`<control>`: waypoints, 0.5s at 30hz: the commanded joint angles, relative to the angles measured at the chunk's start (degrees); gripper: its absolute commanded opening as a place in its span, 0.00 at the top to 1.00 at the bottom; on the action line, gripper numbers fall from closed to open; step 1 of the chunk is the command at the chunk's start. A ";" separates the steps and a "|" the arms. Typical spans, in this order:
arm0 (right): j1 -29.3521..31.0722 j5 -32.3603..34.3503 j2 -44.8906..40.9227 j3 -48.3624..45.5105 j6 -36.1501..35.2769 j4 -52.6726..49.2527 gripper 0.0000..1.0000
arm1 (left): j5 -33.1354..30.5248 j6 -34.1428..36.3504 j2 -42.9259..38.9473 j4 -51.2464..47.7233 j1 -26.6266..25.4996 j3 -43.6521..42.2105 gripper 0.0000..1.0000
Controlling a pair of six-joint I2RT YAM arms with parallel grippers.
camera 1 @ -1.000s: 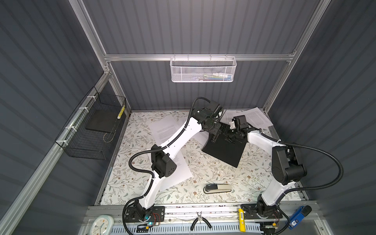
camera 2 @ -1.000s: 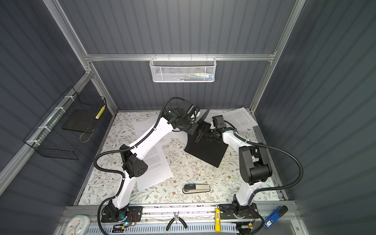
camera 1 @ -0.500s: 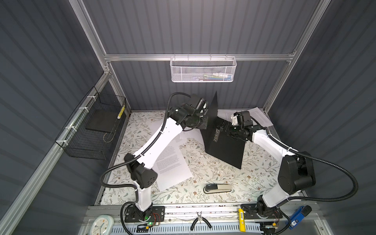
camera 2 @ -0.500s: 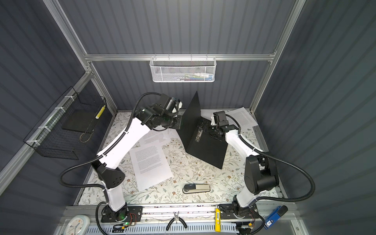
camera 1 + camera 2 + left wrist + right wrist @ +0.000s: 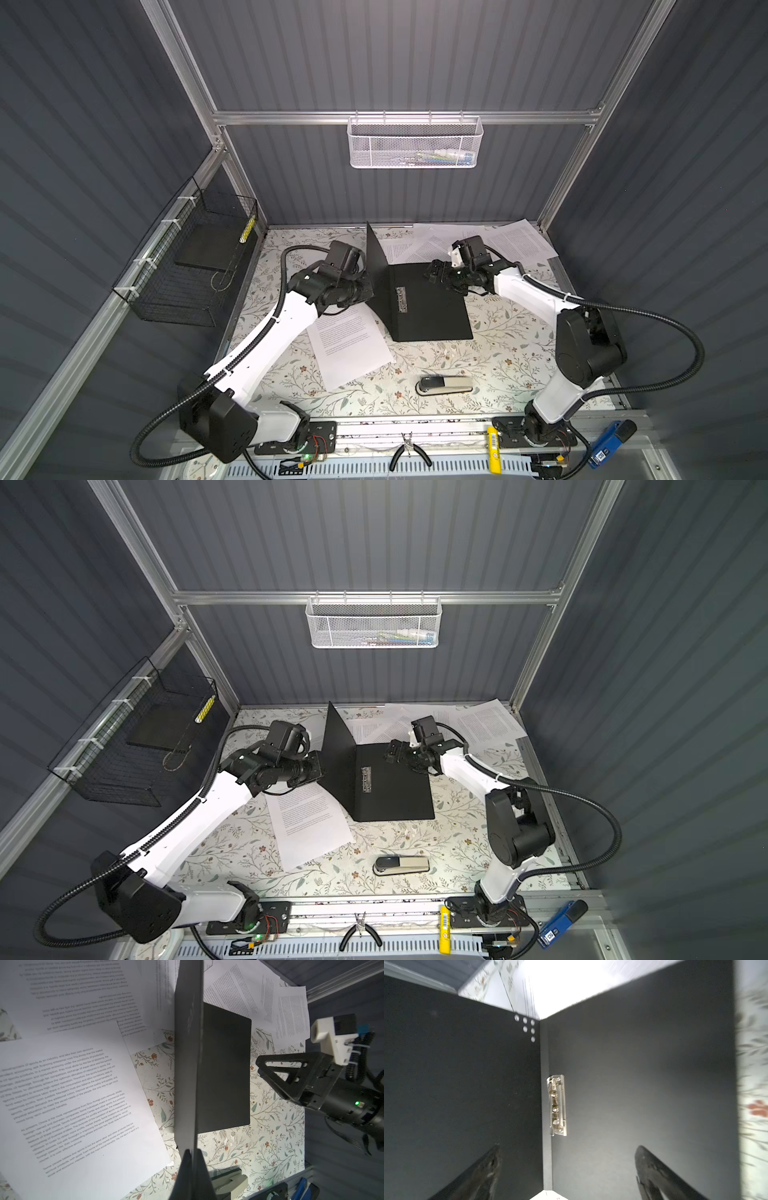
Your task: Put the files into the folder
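The metal clip has the cover nearly upright (image 5: 380, 276) beside it, so next my left gripper lowers the cover and holds it open while my right gripper pinches the clip's near end (image 5: 402, 309).
The black folder (image 5: 432, 307) (image 5: 395, 787) lies open in the middle of the table. Its top cover (image 5: 376, 270) (image 5: 187, 1064) stands nearly upright, and my left gripper (image 5: 370, 286) (image 5: 192, 1152) is shut on that cover's edge from the left. A metal clip (image 5: 557, 1105) sits by the spine on the flat half. My right gripper (image 5: 432, 274) (image 5: 568, 1148) hangs open just above the flat half's far right corner, holding nothing. One of the printed sheets (image 5: 349, 349) (image 5: 72, 1095) lies front left of the folder. More sheets (image 5: 515, 245) (image 5: 486, 723) lie fanned along the back.
A stapler (image 5: 444, 385) (image 5: 401, 865) lies near the front edge. A black wire basket (image 5: 187, 266) holding a dark slab (image 5: 208, 249) hangs on the left wall. On the back wall hangs a white mesh basket (image 5: 415, 143). Pliers (image 5: 409, 451) rest on the front rail.
The folder was shut a second ago. My left gripper raised the top cover upright and swung it leftward; the flat half turned squarer. My right gripper moved slightly to the left.
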 commanded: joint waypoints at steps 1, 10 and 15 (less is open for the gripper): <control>1.87 -3.12 0.82 -0.12 -0.22 0.68 0.04 | 5.74 -3.57 -2.81 7.65 0.27 -4.73 1.00; 3.59 -4.85 0.46 -5.23 1.16 2.82 0.09 | 5.90 -3.77 -4.96 12.28 0.35 -15.47 1.00; 3.84 -4.92 1.16 -7.17 1.92 3.28 0.15 | 4.51 -3.38 -3.31 13.15 0.36 -16.61 1.00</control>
